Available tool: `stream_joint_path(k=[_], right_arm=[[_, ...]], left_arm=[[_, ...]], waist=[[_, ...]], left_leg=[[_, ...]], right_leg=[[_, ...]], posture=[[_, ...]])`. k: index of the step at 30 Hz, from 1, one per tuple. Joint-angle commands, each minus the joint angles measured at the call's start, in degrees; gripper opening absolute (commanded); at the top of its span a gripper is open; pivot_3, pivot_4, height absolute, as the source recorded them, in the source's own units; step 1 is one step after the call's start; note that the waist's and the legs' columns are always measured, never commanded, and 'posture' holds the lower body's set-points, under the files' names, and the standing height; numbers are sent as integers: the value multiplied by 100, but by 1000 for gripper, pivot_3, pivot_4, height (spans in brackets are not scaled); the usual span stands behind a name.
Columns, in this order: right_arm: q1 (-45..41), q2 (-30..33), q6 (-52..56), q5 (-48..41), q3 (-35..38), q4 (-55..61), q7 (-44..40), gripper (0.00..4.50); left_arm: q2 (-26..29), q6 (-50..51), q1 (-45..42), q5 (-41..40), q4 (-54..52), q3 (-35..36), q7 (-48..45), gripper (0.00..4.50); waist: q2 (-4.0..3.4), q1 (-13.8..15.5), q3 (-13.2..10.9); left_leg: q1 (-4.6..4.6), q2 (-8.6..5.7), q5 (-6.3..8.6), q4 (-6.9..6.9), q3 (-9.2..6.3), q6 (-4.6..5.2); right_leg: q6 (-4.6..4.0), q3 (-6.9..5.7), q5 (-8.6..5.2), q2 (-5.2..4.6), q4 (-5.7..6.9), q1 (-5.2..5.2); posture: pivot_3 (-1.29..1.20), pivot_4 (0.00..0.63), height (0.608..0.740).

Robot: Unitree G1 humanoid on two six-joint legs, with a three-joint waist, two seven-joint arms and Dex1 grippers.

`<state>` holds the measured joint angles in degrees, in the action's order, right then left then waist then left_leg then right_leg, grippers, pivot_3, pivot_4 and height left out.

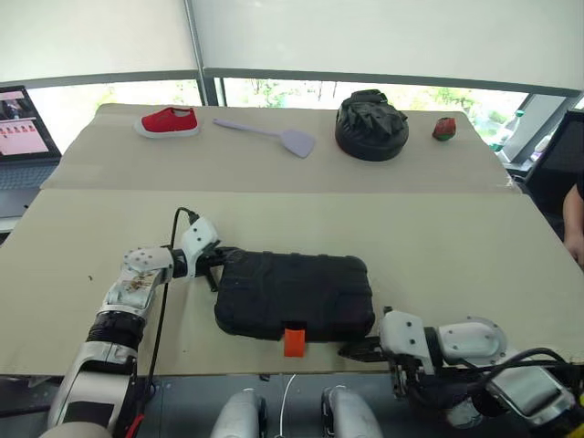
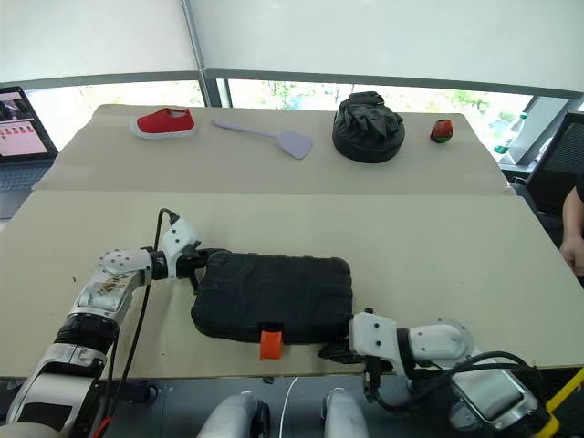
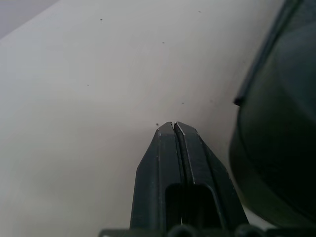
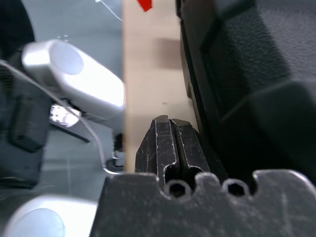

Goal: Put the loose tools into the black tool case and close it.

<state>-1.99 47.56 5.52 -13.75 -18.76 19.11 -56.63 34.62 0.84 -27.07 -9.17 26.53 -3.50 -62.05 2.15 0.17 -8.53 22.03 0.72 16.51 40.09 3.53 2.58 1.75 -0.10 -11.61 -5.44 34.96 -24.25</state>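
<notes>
Next, I rotate the black tool case (image 1: pixel 297 294), because the orange latch (image 1: pixel 294 343) points to the table's front edge. The latch should face my right gripper before I press it shut.
The black tool case (image 1: pixel 297 292) lies closed on the near table, its ribbed lid down and its orange latch (image 1: pixel 294 341) at the front edge. My left gripper (image 1: pixel 217 265) is shut and empty at the case's left end, its tips (image 3: pixel 174 126) just over the bare table beside the case's wall (image 3: pixel 281 138). My right gripper (image 1: pixel 361 349) is shut and empty too. It lies along the table's front edge at the case's front right corner (image 4: pixel 256 74). The loose tools are out of view.
On the far table lie a red shoe (image 1: pixel 169 121), a lilac spatula (image 1: pixel 274 135), a round black bundle (image 1: pixel 370 125) and a small red-and-green object (image 1: pixel 444 129). A laptop (image 1: pixel 23 137) stands at the left. A person's arm (image 1: pixel 575 228) shows at the right edge.
</notes>
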Motion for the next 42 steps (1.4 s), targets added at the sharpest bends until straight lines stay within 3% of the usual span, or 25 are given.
stream_joint_path(k=[1,5,12,15,19,22,25,29,31,37,42], right_arm=[[-669,-550,-396,488,225,-879,528,0],[-1546,-1251,-780,932,354,-2008,1109,0],[-2340,-1959,-1247,1337,459,-3260,1616,0],[-2369,-1935,-1281,1315,512,-3384,1474,0],[-2020,-1618,-1162,1081,675,-3096,1055,0],[-1659,-1405,-1053,855,851,-2773,808,0],[-1326,-1271,-906,726,1012,-2476,726,0],[-717,-1183,-556,300,1358,-1700,709,0],[-553,-1198,-380,112,1463,-1308,721,0],[-249,-1296,-10,-173,1615,-554,877,0],[-354,-1422,293,-156,1500,-285,995,0]], left_arm=[[235,356,574,-311,-631,204,-240,69],[405,713,1369,-676,-1554,598,-106,69],[372,1194,2536,-1151,-3018,1180,432,69],[449,1378,2726,-1327,-3325,1501,587,69],[793,2565,2356,-2751,-3832,2079,222,69],[1194,3110,1791,-2864,-3986,1644,-51,69],[1205,3449,1115,-2833,-3988,1085,-107,69],[429,3653,-416,-1921,-3286,-449,130,69],[54,3456,-798,-1473,-2780,-834,332,69],[-165,3161,-1085,-285,-1945,-1804,536,69],[-187,3383,-662,-231,-2235,-1981,492,69]], waist=[[0,-57,0],[-2,-127,-1],[-13,-88,-8],[-16,-96,-10],[-18,-47,-12],[-22,1,-14],[-31,-8,-18],[-29,69,-18],[-29,61,-18],[-31,-100,-17],[-32,-84,18]], left_leg=[[-1,2,-1,1,1,-2],[-19,12,-4,-6,10,-7],[6,8,-5,-25,2,-26],[13,5,-3,-26,7,-28],[18,5,-7,-21,-4,-34],[2,5,-10,-17,-16,-38],[-18,1,-10,-19,-10,-37],[-13,-1,-10,-16,-10,-37],[-4,-9,-11,-6,-12,-37],[-19,-20,-9,-18,-5,-33],[-49,0,-6,-22,3,-28]], right_leg=[[-2,3,1,3,1,-2],[-9,18,5,12,6,-1],[-14,17,7,9,12,-34],[-14,20,8,1,10,-39],[-16,6,9,-2,12,-38],[-18,-8,9,0,10,-13],[-17,-1,8,2,8,5],[-16,5,8,19,10,5],[-14,7,8,24,11,6],[-9,48,6,43,9,-1],[-7,57,3,41,11,21]], posture=[[0,150,740],[0,150,740],[0,150,740],[0,150,740],[0,150,740],[0,150,740],[0,150,740],[0,150,740],[0,150,740],[0,150,740],[0,150,740]])
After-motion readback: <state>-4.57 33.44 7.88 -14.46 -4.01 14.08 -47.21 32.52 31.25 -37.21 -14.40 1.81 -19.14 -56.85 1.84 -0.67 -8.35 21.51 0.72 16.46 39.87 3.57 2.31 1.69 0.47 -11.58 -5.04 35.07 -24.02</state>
